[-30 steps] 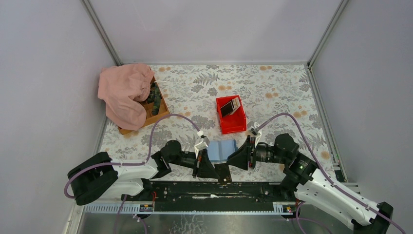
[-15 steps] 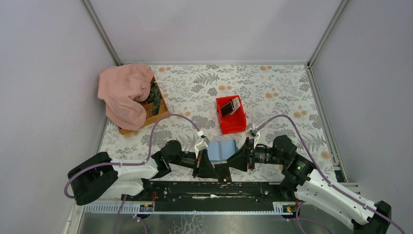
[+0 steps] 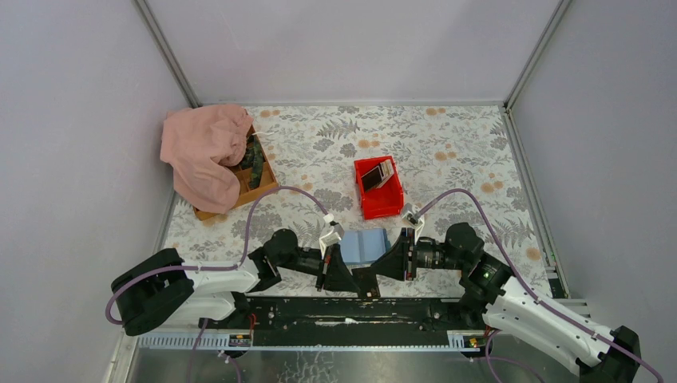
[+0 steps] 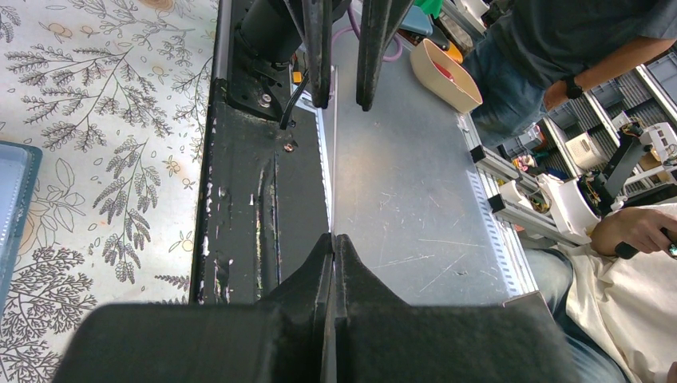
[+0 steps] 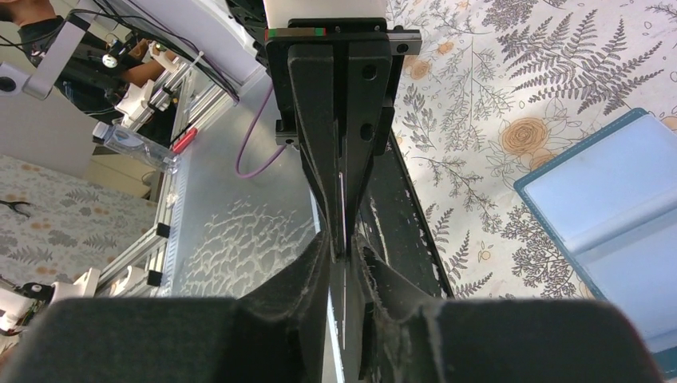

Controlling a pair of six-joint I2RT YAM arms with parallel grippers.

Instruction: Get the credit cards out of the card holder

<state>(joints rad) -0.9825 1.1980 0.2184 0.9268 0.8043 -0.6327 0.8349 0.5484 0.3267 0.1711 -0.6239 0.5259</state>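
Note:
I should open my left gripper, which is shut on the credit card (image 3: 366, 282), once my right gripper grips the credit card's loose end (image 3: 376, 282) and before the move to the red bin.
The blue card holder (image 3: 365, 242) lies open and flat on the flowered table, just beyond both grippers; it also shows in the right wrist view (image 5: 615, 215). My left gripper (image 3: 351, 281) is shut on a dark credit card (image 3: 366, 281), held edge-up over the black rail. In the right wrist view that card is a thin bright line (image 5: 342, 203) running from the left gripper into my right gripper (image 5: 343, 247). The right jaws straddle the card's free end with a narrow gap on each side. More credit cards (image 3: 377, 175) stand in the red bin.
The red bin (image 3: 383, 206) sits just behind the card holder. A wooden box (image 3: 259, 185) half covered by a pink cloth (image 3: 203, 152) stands at the back left. The black base rail (image 3: 319, 307) runs along the near edge.
My right gripper has slid left toward the left gripper and its jaws have narrowed around the card's free end. The left gripper has stayed put, still shut on the card.

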